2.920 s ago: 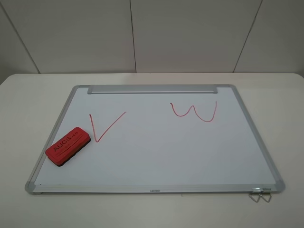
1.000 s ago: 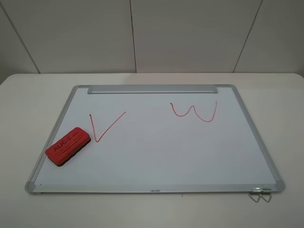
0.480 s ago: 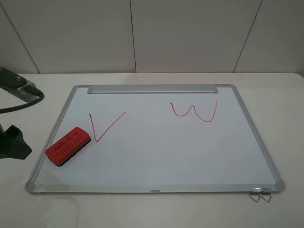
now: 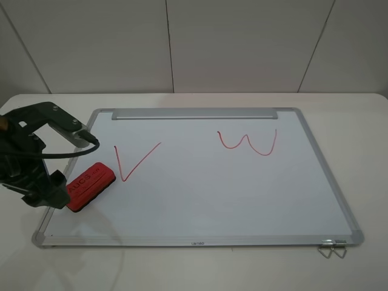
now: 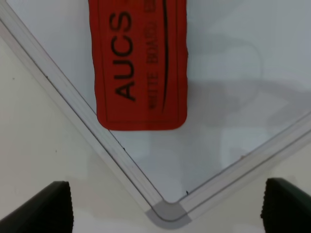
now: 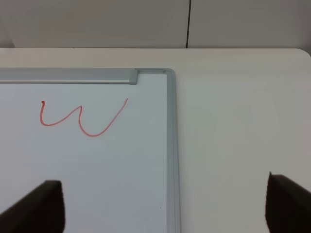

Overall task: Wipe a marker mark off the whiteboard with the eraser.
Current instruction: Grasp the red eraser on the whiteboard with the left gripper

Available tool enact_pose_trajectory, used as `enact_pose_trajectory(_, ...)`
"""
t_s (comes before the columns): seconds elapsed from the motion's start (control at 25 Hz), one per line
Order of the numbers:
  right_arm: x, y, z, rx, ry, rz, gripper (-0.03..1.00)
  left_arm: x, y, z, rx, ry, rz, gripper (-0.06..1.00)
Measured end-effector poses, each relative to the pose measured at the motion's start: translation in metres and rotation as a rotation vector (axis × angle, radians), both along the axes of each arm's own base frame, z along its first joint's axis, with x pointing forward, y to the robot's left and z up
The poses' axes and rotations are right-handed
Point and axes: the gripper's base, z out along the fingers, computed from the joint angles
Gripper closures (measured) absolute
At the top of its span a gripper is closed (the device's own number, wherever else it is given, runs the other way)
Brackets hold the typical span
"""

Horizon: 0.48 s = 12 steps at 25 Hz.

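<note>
The left gripper's open fingers are lined up across the red eraser's long sides (image 4: pixel 99 195), so the robot should keep going forward and down until the fingers are on both sides of its middle (image 4: pixel 89 184).
The whiteboard (image 4: pixel 200 188) lies flat on the table, its grey tray strip (image 4: pixel 194 113) along the far edge. The red V-shaped marker mark (image 4: pixel 134 162) is drawn on its left part. Just left of the mark lies the red eraser (image 4: pixel 92 182), lettering up, its near end hidden by my left arm (image 4: pixel 36 163). In the left wrist view my left gripper (image 5: pixel 165 208) is open, hovering above the board's near left corner, with the eraser (image 5: pixel 141 63) just ahead of its fingers and untouched. My right gripper (image 6: pixel 163 206) is open and holds nothing, back from the board's near side, facing its right part.
A wavy red W squiggle (image 4: pixel 248 143) sits on the board's right half, also in the right wrist view as the squiggle (image 6: pixel 82 119). Two wire clips (image 4: pixel 332 248) hang at the board's near right corner. Pale tabletop (image 4: pixel 357 133) surrounds the board, with a wall behind.
My left arm has come in from the left edge and now stands over the board's near left corner, covering the eraser's near end. The eraser and the marks have not moved.
</note>
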Motion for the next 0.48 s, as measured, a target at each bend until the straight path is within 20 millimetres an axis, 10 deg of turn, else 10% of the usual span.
enact_pose_trajectory(0.48,0.000,0.000,0.000,0.000,0.000,0.000,0.26,0.042,-0.014,-0.030,0.005,0.012,-0.002,0.17)
